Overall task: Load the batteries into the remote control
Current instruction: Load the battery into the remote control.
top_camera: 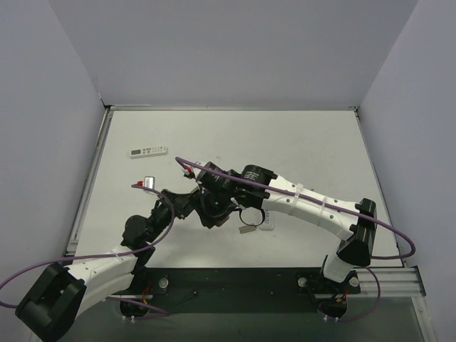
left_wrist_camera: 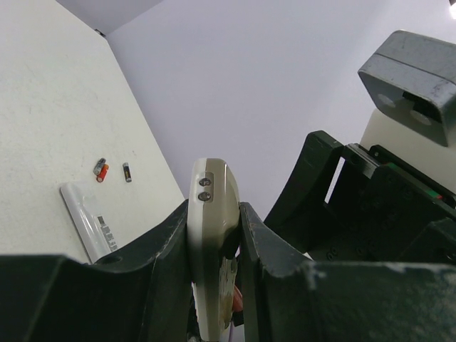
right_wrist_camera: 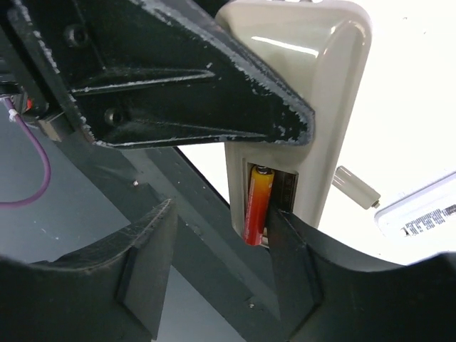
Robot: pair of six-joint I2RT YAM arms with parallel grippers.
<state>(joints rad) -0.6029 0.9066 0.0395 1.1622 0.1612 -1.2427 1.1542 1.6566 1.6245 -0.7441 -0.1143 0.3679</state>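
The battery's red end is sticking up at the compartment's end (right_wrist_camera: 261, 243), so next my right gripper moves back, closes its fingers and pushes that red end (right_wrist_camera: 253, 231) down.
My left gripper (left_wrist_camera: 214, 242) is shut on the small remote control (left_wrist_camera: 212, 192) and holds it edge-on above the table. In the right wrist view the remote (right_wrist_camera: 299, 85) shows its open battery compartment with one orange-red battery (right_wrist_camera: 256, 203) seated in it. My right gripper (right_wrist_camera: 221, 263) is open, and its right finger (right_wrist_camera: 296, 263) is against the compartment beside that battery. Three loose batteries (left_wrist_camera: 100, 169) (left_wrist_camera: 127, 172) lie on the table. In the top view both grippers, left (top_camera: 194, 204) and right (top_camera: 216, 208), meet at the table's middle and hide the remote.
A longer white remote with a display (top_camera: 148, 151) lies at the back left. A white flat piece (top_camera: 267, 222) lies right of the grippers, also in the right wrist view (left_wrist_camera: 89, 221). A small pale cylinder (right_wrist_camera: 356, 187) lies below the remote. Purple cables loop over both arms.
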